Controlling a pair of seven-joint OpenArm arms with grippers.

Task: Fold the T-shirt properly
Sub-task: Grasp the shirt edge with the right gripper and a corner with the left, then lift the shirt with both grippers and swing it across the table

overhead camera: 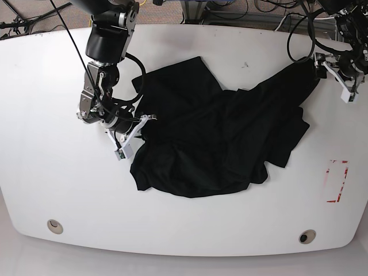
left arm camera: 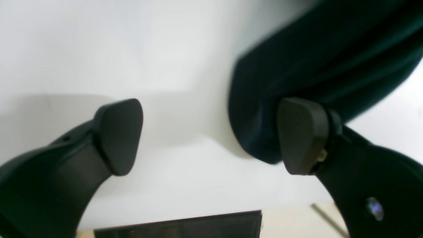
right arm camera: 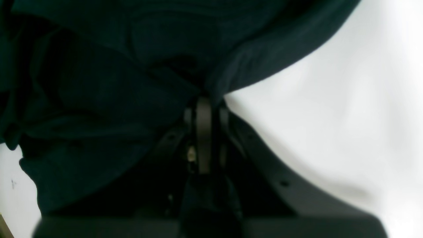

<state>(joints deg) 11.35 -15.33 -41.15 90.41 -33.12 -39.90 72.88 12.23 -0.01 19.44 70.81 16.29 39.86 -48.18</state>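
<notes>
My right gripper is the only one holding on, and the black T-shirt lies crumpled [overhead camera: 215, 135]. My left gripper should grip its far corner before both grippers lift it and spread it out.
The black T-shirt [overhead camera: 218, 138] lies crumpled and spread across the middle of the white table [overhead camera: 57, 190]. My right gripper [overhead camera: 141, 122] sits at the shirt's left edge. In the right wrist view this gripper [right arm camera: 204, 105] is shut, with a fold of the T-shirt [right arm camera: 115, 82] pinched between its fingertips. My left gripper [overhead camera: 326, 64] is at the shirt's far right corner. In the left wrist view it [left arm camera: 211, 137] stands wide open, and one finger [left arm camera: 302, 135] lies against a rounded edge of the T-shirt [left arm camera: 314, 66]. The other finger [left arm camera: 119, 135] is over bare table.
A red rectangular mark [overhead camera: 336, 181] is on the table at the right. Two round holes [overhead camera: 54, 225] [overhead camera: 306, 236] sit near the front edge. Cables and floor lie beyond the table's back edge [overhead camera: 241, 26].
</notes>
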